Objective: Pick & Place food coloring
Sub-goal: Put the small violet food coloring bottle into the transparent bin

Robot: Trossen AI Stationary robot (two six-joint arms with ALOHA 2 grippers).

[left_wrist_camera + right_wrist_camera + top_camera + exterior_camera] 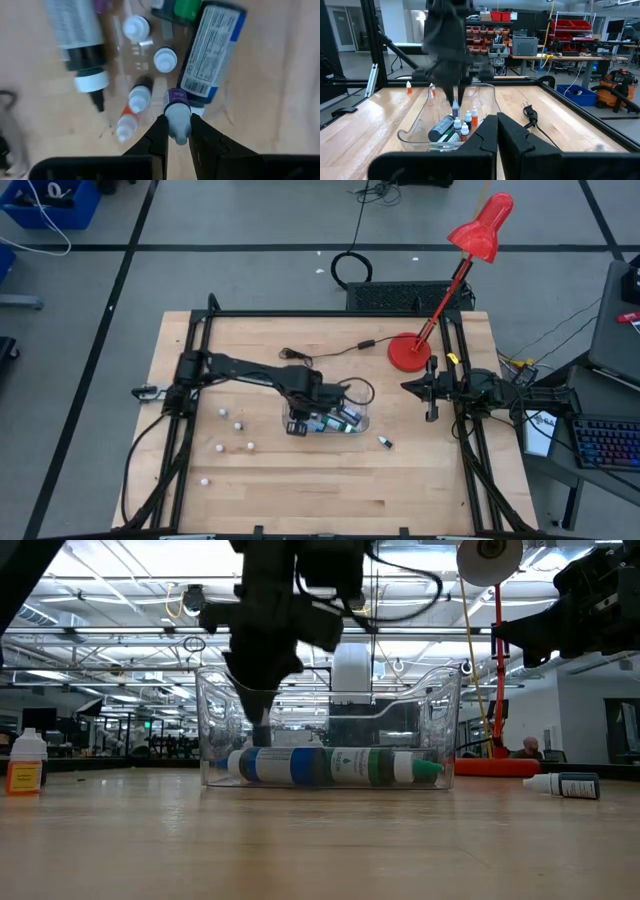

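The small purple bottle [177,98] is hanging with its cap up over a free gap [159,92] next to the large bottle, so the robot's left gripper should go on lowering it until it stands there.
A clear plastic tub [360,420] [440,710] stands mid-table and holds several food coloring bottles [165,59], some upright, some lying, plus larger bottles [330,766]. My left gripper [178,125] [297,423] reaches down into the tub's left end, shut on a small purple bottle [175,100]. Several more small bottles [238,425] stand loose on the table left of the tub. A dark bottle [384,442] [565,783] lies on its side to the tub's right. My right gripper [499,127] [431,392] waits shut at the table's right edge. My left gripper pinches the small purple bottle by its pale cap end [179,131] between the two fingers [159,135]. It comes from above, pointing down. The bottle's purple body [455,104] hangs below the fingertips, inside the tub, over the other bottles. Whether it touches them cannot be told.
A red desk lamp stands on its base [410,352] at the far right of the table, its arm leaning over the table's far edge. A black cord with a plug [365,343] lies behind the tub. An orange-labelled bottle [27,762] stands far left. Bare wood [330,490] lies nearside.
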